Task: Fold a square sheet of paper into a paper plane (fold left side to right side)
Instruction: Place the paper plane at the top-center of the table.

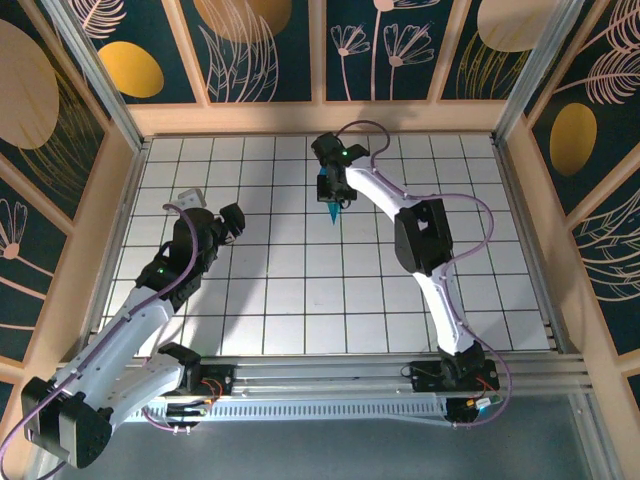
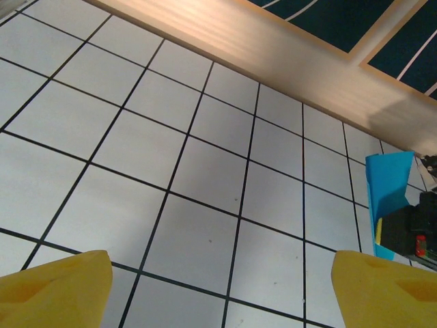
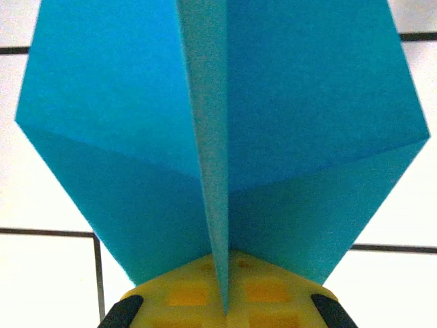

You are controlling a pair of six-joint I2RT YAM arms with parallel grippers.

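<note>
The robot's right gripper should keep lowering the paper plane until the plane touches the clear tiles [image 1: 339,234] and then let go, because both wings spread evenly from the pinched centre fold [image 3: 213,164].
The cyan-blue paper plane [image 1: 331,211] is held roughly level above the far middle of the grid table, its point toward the near edge, and my right gripper [image 1: 331,192] is shut on it. In the right wrist view its centre fold [image 3: 217,205] is pinched between the yellow pads [image 3: 184,294], with both wings [image 3: 116,137] spreading out on either side. My left gripper [image 1: 224,216] is over the left part of the table, apart from the plane. It is open, with its yellow fingertips [image 2: 54,287] wide apart and only bare tiles between them. From the left wrist, the plane [image 2: 389,181] is at the right edge.
White grid tiles [image 1: 300,290] cover the table. A wooden wall [image 1: 320,118] bounds it at the back, and there are metal posts and patterned panels at the sides. The arms' base rail [image 1: 330,385] runs along the near edge.
</note>
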